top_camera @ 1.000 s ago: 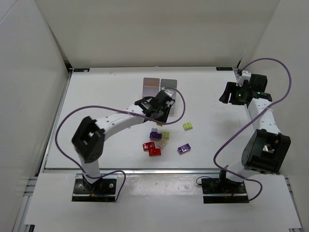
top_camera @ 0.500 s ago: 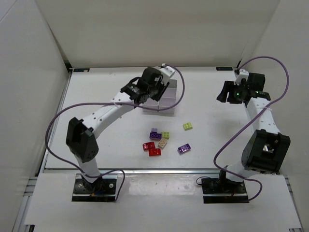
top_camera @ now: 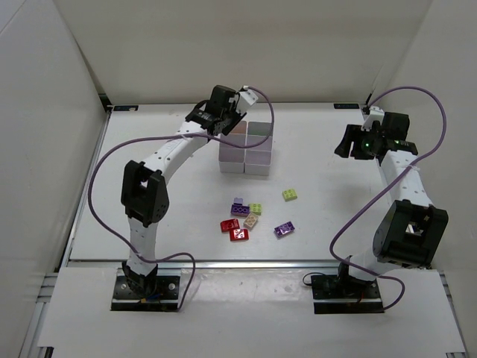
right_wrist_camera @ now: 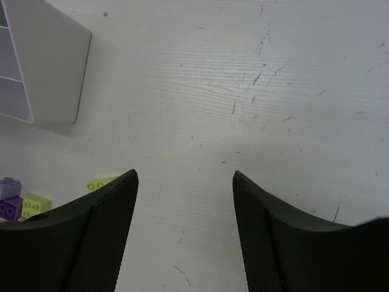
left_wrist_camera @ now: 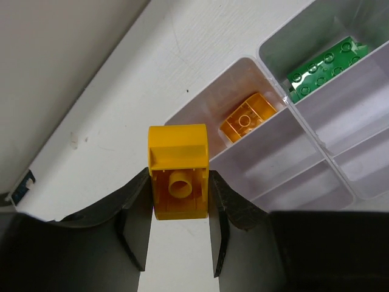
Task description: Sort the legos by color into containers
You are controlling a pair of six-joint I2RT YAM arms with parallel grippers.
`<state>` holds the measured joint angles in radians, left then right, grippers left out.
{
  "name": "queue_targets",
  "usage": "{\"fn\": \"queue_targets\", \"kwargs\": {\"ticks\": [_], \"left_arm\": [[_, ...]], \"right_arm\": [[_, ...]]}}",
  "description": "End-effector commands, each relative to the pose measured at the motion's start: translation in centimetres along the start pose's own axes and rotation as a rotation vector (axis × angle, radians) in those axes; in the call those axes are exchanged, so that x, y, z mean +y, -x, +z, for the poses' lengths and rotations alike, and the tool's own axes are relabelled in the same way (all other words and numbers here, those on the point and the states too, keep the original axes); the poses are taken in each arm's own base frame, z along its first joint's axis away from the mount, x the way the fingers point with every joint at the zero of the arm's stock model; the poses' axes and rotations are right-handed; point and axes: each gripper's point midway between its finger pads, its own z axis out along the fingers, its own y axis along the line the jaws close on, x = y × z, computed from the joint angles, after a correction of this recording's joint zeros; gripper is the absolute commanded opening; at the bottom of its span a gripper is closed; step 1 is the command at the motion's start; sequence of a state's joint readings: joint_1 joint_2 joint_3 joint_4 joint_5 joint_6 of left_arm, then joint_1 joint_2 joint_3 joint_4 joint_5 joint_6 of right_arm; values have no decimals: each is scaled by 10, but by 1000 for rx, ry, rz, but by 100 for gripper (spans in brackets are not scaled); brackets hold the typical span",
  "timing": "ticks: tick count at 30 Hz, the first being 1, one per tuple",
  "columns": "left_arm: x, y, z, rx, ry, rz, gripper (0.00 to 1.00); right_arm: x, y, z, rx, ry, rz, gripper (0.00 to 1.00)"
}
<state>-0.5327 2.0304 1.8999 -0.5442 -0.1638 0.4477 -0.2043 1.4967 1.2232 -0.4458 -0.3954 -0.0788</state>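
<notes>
Next, I move the yellow lego point(left_wrist_camera: 179, 169) to the right, over the space point(left_wrist_camera: 214, 125) beside the orange lego, with my left gripper before I let go, because the lego hangs past the outer edge of the compartment.
My left gripper point(left_wrist_camera: 179, 182) is shut on a yellow lego point(left_wrist_camera: 178, 152), held above the table just beyond the far left corner of the white containers point(left_wrist_camera: 276, 155). One compartment holds an orange lego point(left_wrist_camera: 248, 115) and the one beside it a green lego point(left_wrist_camera: 325, 68). In the top view the left gripper point(top_camera: 216, 112) hangs at the far left corner of the containers point(top_camera: 246, 148). My right gripper point(right_wrist_camera: 185, 175) is open and empty over bare table at the far right point(top_camera: 350, 143).
Loose legos lie in front of the containers: two red point(top_camera: 234, 229), three purple point(top_camera: 239, 209) point(top_camera: 283, 230), two lime point(top_camera: 256, 208) point(top_camera: 290, 195) and a tan one point(top_camera: 251, 221). White walls enclose the table on three sides.
The left arm has swung from the containers' near side back to their far left corner, carrying the yellow lego. The right arm has barely moved.
</notes>
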Motion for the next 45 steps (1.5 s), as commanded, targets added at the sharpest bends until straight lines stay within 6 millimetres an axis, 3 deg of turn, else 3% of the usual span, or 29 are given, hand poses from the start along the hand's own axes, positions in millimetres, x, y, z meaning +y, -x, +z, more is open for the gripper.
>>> {"fn": "queue_targets", "kwargs": {"ticks": [1, 8, 10, 12, 16, 21, 30, 34, 45], "left_arm": [[17, 32, -8, -79, 52, 102, 17], [15, 30, 6, -74, 53, 313, 15], [18, 28, 2, -83, 22, 373, 20], [8, 25, 0, -123, -66, 407, 22], [2, 19, -9, -165, -173, 494, 20], [-2, 17, -18, -179, -273, 464, 17], [-5, 19, -10, -190, -296, 417, 20], [-4, 34, -8, -227, -297, 402, 22], [-7, 35, 21, -218, -300, 385, 28]], "right_arm": [[5, 22, -10, -64, 4, -37, 68], [4, 22, -10, -63, -2, -40, 68], [3, 23, -10, -65, -5, -42, 68], [3, 22, -9, -62, -8, -41, 68], [2, 21, -11, -66, -15, -43, 68], [2, 18, -11, -64, -18, -42, 68], [2, 19, -10, -67, -19, -39, 68], [2, 19, -9, -67, -17, -36, 68], [0, 18, -9, -64, -25, -39, 68]]}}
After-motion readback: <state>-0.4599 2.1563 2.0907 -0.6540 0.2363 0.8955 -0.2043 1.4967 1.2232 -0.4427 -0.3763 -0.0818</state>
